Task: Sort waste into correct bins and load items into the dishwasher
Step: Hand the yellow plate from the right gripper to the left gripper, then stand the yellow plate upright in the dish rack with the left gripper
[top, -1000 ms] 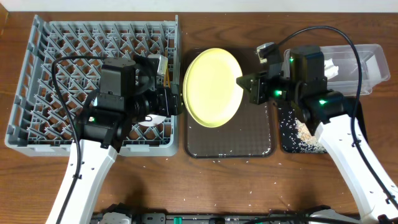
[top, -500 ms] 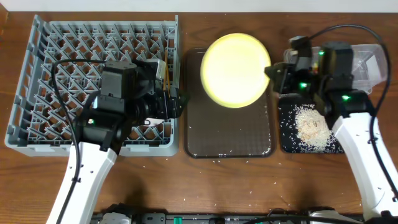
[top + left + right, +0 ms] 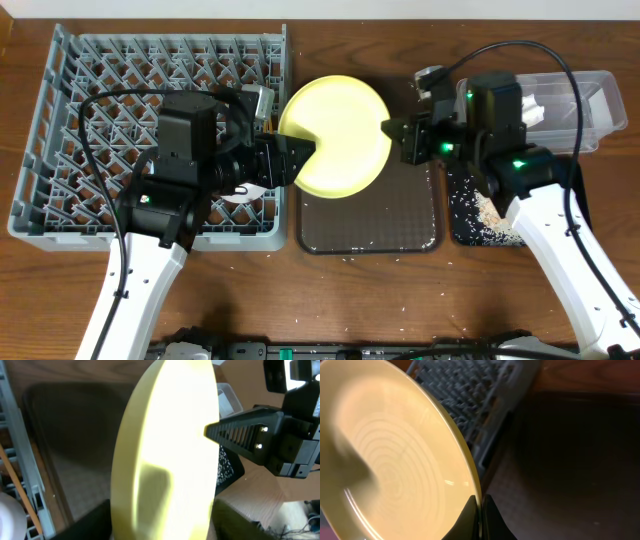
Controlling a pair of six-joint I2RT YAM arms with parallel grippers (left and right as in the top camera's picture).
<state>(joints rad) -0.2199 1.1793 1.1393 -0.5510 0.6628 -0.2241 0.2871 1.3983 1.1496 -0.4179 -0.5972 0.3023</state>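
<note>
My right gripper has the plate by the rim (image 3: pixel 384 125) farthest from the dish rack, so my left gripper should grip the rack-side rim (image 3: pixel 289 118) and stand the plate there.
The round pale yellow plate (image 3: pixel 340 130) hangs tilted on edge above the brown serving tray (image 3: pixel 370 225). My right gripper (image 3: pixel 392 135) is shut on its right rim; the right wrist view shows both fingers pinching the rim (image 3: pixel 480 510). My left gripper (image 3: pixel 300 160) is open, with its jaws on either side of the plate's left rim (image 3: pixel 162 520). The grey dish rack (image 3: pixel 120 80) is at the left, with wooden chopsticks (image 3: pixel 268 125) standing at its right edge and a white bowl (image 3: pixel 240 197) under my left arm. The light blue bowl is hidden.
A clear tub (image 3: pixel 595 95) at the back right holds the white napkin (image 3: pixel 530 105). The black tray (image 3: pixel 462 225) beside it holds rice scraps (image 3: pixel 490 210). Loose grains lie along the brown tray's front edge.
The right gripper swung the plate out to the right, then back left toward the rack. The left gripper's open jaws now straddle the plate's left rim.
</note>
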